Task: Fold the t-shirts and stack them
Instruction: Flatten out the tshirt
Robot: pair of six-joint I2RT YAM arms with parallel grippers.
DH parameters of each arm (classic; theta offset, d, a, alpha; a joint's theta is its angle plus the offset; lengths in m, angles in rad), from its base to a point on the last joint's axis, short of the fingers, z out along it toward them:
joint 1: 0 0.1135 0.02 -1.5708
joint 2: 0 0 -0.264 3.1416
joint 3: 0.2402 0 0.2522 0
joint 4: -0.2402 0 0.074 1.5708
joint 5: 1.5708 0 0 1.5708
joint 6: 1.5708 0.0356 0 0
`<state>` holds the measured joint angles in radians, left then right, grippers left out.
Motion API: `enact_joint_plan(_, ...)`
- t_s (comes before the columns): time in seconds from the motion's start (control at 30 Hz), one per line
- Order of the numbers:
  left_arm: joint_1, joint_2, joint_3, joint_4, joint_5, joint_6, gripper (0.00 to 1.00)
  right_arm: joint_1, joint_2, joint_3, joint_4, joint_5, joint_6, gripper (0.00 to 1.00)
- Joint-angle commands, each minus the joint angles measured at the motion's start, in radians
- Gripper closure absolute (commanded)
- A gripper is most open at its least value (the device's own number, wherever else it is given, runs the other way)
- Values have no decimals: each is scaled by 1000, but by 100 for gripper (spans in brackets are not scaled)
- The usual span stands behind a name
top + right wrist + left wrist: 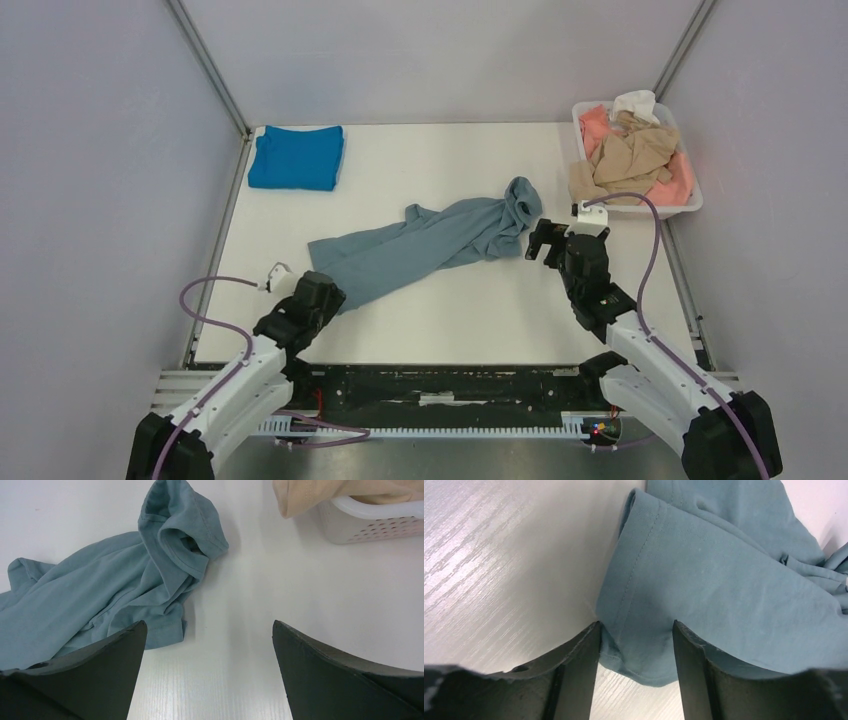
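My gripper will lift and spread the grey-blue t-shirt (415,248), and its narrow strip will open out into a wide sheet, because lengthwise folds (466,247) lie over each other along it.
A dusty grey-blue t-shirt (430,240) lies crumpled in a long diagonal strip across the middle of the table. My left gripper (322,290) is at its near-left end; in the left wrist view (636,645) the jaws are open and straddle a hemmed corner of the shirt (724,580). My right gripper (540,242) is open and empty just right of the shirt's bunched far end (100,595), over bare table (210,645). A bright blue t-shirt (297,157) lies folded at the far left corner.
A white plastic tub (690,205) at the far right holds tan (630,160), salmon-pink (600,125) and white (635,103) shirts; the tan one hangs over its rim (310,492). Grey walls enclose the table on three sides.
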<state>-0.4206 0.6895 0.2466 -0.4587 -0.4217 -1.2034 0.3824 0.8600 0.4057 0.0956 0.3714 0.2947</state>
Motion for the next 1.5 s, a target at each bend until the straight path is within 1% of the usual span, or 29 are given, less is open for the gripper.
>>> enact_joint_plan(0.0,3,39,-44,60,-41,-82,42,2,-26,-6,29,35,-19,2)
enact_joint_plan(0.1,2,55,-50,101,-40,-73,51,3,-22,-5,30,47,-21,2)
enact_joint_plan(0.2,3,64,-46,104,-56,-62,75,2,-16,-3,30,53,-24,2)
enact_joint_plan(0.23,3,66,-44,104,-60,-59,88,3,-15,-2,30,54,-25,2)
enact_joint_plan(0.27,3,67,-43,102,-62,-58,97,2,-13,-2,30,55,-25,2)
enact_joint_plan(0.37,2,60,-47,105,-68,-44,98,3,-8,-1,30,57,-30,2)
enact_joint_plan(0.53,3,-6,-32,112,-31,40,98,2,14,8,32,59,-35,2)
enact_joint_plan(0.63,3,-66,14,74,-26,72,98,3,50,33,43,3,-85,2)
enact_joint_plan(0.7,3,-95,44,66,-17,104,98,4,86,59,49,-32,-116,2)
enact_joint_plan(0.83,2,-131,98,60,-9,122,98,13,196,129,68,-78,-140,2)
enact_joint_plan(0.9,2,-136,129,55,-13,137,98,16,261,175,94,-76,-142,3)
enact_joint_plan(0.97,3,-138,154,48,-24,141,98,15,336,224,123,-46,-133,7)
enact_joint_plan(1.03,3,-137,177,45,-36,147,98,16,423,283,140,-16,-117,11)
enact_joint_plan(1.1,2,-139,194,48,-43,159,98,16,511,350,139,-19,-91,16)
enact_joint_plan(1.17,3,-140,210,46,-53,160,98,16,594,401,148,-34,-66,22)
enact_joint_plan(1.27,3,-140,234,39,-62,168,98,16,710,463,166,-40,-40,34)
enact_joint_plan(1.33,3,-143,245,38,-74,172,98,16,783,516,164,-10,-27,38)
enact_joint_plan(1.4,3,-143,250,42,-81,175,98,15,849,564,148,26,-21,47)
enact_joint_plan(1.43,3,-141,254,45,-86,177,98,16,876,582,152,48,-18,56)
enact_joint_plan(1.47,2,-140,260,47,-93,181,98,15,894,599,154,71,-19,70)
